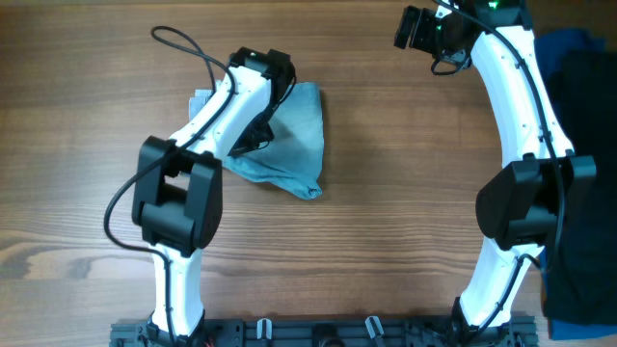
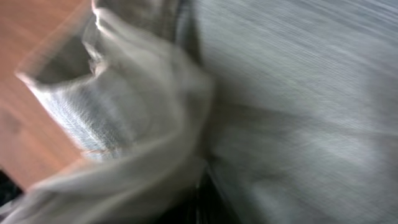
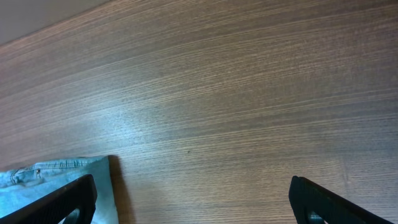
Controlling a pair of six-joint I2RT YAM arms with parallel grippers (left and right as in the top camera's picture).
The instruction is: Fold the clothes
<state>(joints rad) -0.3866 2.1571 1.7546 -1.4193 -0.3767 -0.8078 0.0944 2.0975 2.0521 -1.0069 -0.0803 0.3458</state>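
The shorts' hem (image 2: 61, 82) gapes and curls beyond my left gripper, which is deep in the cloth, so my left gripper should back off and take the hem's corner (image 1: 199, 99).
The light blue denim shorts (image 1: 301, 125) lie bunched on the table at the upper left of centre, with one corner pointing toward the front. My left gripper (image 1: 262, 123) sits on their left part, and cloth gathers around its dark fingers (image 2: 202, 205). Blurred denim (image 2: 298, 93) fills the left wrist view, where a stitched hem shows at the upper left. My right gripper (image 1: 413, 29) is open and empty, raised over bare wood at the back right (image 3: 193, 205). An edge of the shorts (image 3: 56, 180) shows by its left finger.
A heap of royal-blue (image 1: 578, 53) and black (image 1: 588, 193) garments lies along the right edge of the table, beside the right arm. The wooden table (image 1: 405, 193) spreads between the two arms. A black rail runs along the front edge.
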